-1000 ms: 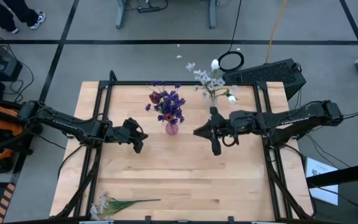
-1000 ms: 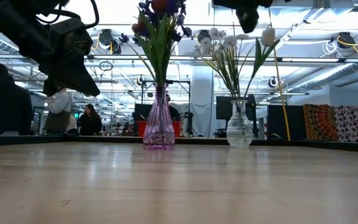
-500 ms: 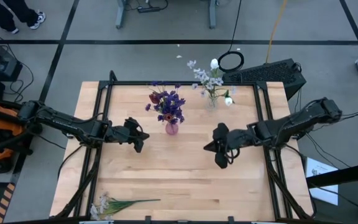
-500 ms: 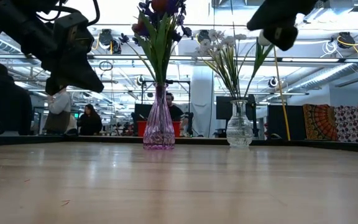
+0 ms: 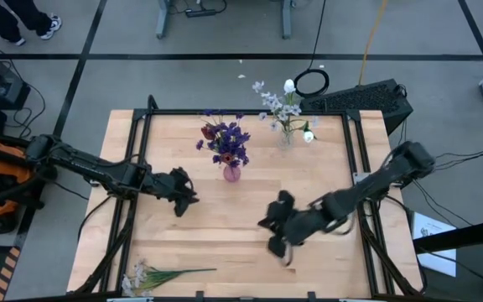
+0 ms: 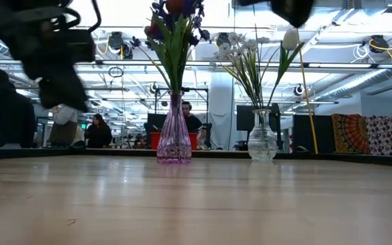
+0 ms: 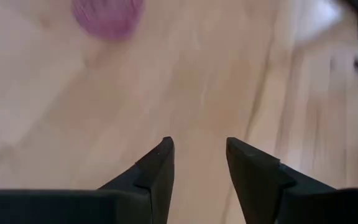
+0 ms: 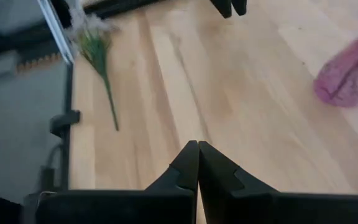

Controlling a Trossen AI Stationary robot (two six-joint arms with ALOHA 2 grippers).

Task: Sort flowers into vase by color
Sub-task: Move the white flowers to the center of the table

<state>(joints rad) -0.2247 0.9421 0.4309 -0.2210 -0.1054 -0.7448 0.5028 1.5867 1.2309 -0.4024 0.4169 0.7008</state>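
The white spray [image 5: 138,276] lies on the left gripper's side, but its green stems [image 5: 173,273] point toward the robot's right arm, so next the right gripper should move in toward the stem ends.
A purple vase [image 5: 231,173] at the table's far middle holds purple and dark red flowers [image 5: 225,141]. To its right a clear vase [image 5: 285,134] holds white flowers [image 5: 288,107]. A spray of tiny white blossoms [image 5: 153,275] lies flat at the near left edge, and the right wrist view shows that loose spray [image 8: 101,56] ahead. My left gripper [image 7: 197,146] is open over bare wood left of the purple vase. My right gripper [image 8: 197,146] is shut with nothing in it, above the table's middle right [image 5: 277,249].
A black frame rail [image 5: 225,111] runs around the wooden table top. A dark box [image 5: 367,99] and a cable loop sit beyond the far right corner. Bare wood [image 5: 225,235] lies between the two grippers and the near edge.
My right gripper has swung away from the clear vase toward the table's near edge and a little left, sinking slightly and turning toward the loose spray. My left gripper has stayed in place and turned a little at the wrist.
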